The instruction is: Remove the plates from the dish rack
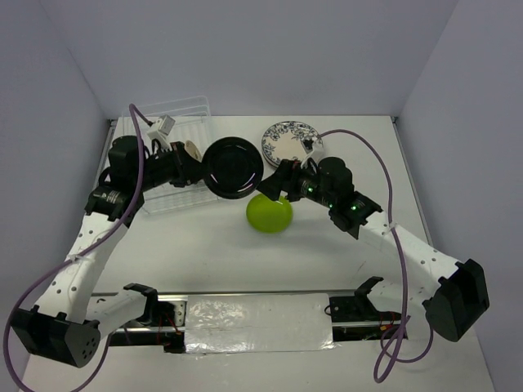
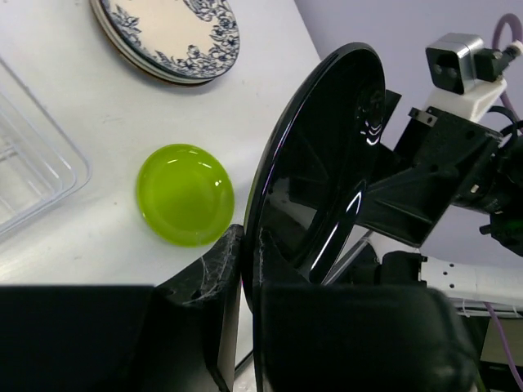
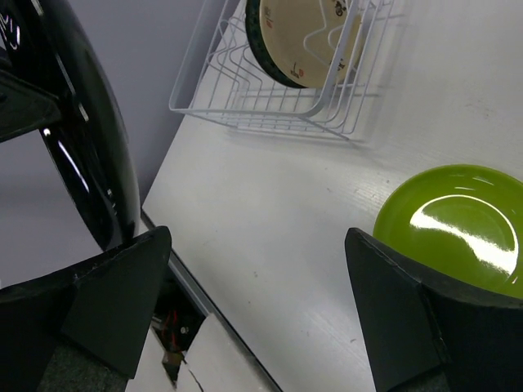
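Observation:
Next, I take the black plate's far rim with my right gripper and lay the black plate flat on the green plate, because my left gripper holds the black plate on edge.
My left gripper is shut on the rim of a glossy black plate and holds it on edge above the table, to the right of the dish rack. In the left wrist view the jaws pinch the black plate. My right gripper is open at the black plate's right edge, above the lime green plate. In the right wrist view the open gripper has the black plate at its left finger. A cream plate stands in the wire rack.
A white plate with a dark blue ornate rim lies stacked on another at the back, right of the rack. The green plate lies flat mid-table. The clear tray's corner shows in the left wrist view. White walls enclose the table.

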You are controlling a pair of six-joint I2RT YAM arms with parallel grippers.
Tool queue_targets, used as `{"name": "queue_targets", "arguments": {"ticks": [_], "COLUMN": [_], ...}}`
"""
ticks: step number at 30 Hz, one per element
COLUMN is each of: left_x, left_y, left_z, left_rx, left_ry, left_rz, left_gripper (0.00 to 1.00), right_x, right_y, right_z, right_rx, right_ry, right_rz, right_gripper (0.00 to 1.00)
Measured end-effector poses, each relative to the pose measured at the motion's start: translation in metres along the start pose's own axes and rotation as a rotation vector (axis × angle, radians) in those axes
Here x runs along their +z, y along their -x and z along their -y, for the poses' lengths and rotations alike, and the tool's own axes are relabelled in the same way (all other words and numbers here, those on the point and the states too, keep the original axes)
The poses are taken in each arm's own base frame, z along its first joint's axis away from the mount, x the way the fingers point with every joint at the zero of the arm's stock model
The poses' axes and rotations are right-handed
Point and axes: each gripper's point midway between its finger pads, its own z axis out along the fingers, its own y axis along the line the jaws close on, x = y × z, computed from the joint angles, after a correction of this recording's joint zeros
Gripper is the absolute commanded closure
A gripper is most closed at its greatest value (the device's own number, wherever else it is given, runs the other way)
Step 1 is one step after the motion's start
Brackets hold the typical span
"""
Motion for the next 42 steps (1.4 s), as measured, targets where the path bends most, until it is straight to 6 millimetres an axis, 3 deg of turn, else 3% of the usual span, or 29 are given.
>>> {"name": "queue_targets", "arguments": {"ticks": [6,10,14,17,20,22,24,25,26,27,28,29,32,36,38,42], "left_x": [0.003,0.006,0.013,0.020,0.029,0.034,0.039,0.041,0.043,0.045,0.047,0.049,0.046,0.028,0.019,0.015], "left_y": [-0.006,-0.016,-0.030,-0.042,-0.050,-0.053,-0.056,-0.057,-0.059,-0.060,-0.061,-0.061,-0.053,-0.016,0.005,0.021], "left_z": [0.002,-0.005,-0.008,-0.008,-0.004,-0.001,0.002,0.002,0.000,-0.006,-0.013,-0.019,-0.040,-0.068,-0.080,-0.100], "left_rx": [-0.013,-0.033,-0.047,-0.072,-0.088,-0.087,-0.094,-0.097,-0.101,-0.106,-0.107,-0.111,-0.091,-0.023,0.008,0.031], "left_ry": [-0.026,-0.002,0.001,-0.008,-0.026,-0.039,-0.049,-0.047,-0.037,-0.010,0.015,0.046,0.206,0.444,0.544,0.662], "left_rz": [-0.006,-0.033,-0.063,-0.095,-0.122,-0.134,-0.143,-0.146,-0.151,-0.152,-0.155,-0.154,-0.129,-0.022,0.025,0.042], "left_gripper": [1.00,1.00,1.00,1.00,1.00,1.00,0.92,0.83,0.71,0.37,0.14,0.01,0.01,0.01,0.01,0.01], "right_x": [-0.001,-0.023,-0.040,-0.033,-0.015,-0.006,0.001,0.003,0.004,0.003,0.002,0.000,-0.006,-0.009,-0.007,-0.001], "right_y": [0.008,0.011,0.032,0.040,0.033,0.023,0.012,0.009,0.008,0.008,0.012,0.014,0.016,0.009,-0.007,-0.048], "right_z": [0.009,0.024,0.013,0.001,0.000,0.006,0.012,0.012,0.013,0.011,0.007,0.009,0.031,0.086,0.118,0.158], "right_rx": [0.038,0.092,0.102,0.087,0.073,0.069,0.067,0.070,0.068,0.078,0.078,0.076,0.095,0.135,0.161,0.207], "right_ry": [-0.052,-0.098,-0.053,-0.011,0.007,-0.001,-0.014,-0.014,-0.016,-0.010,0.000,-0.013,-0.115,-0.255,-0.321,-0.375], "right_rz": [0.063,0.204,0.326,0.325,0.263,0.213,0.167,0.151,0.144,0.142,0.157,0.167,0.190,0.181,0.135,-0.007], "right_gripper": [0.07,0.07,0.08,0.10,0.23,0.39,0.63,0.85,1.00,1.00,1.00,1.00,1.00,1.00,1.00,1.00]}}
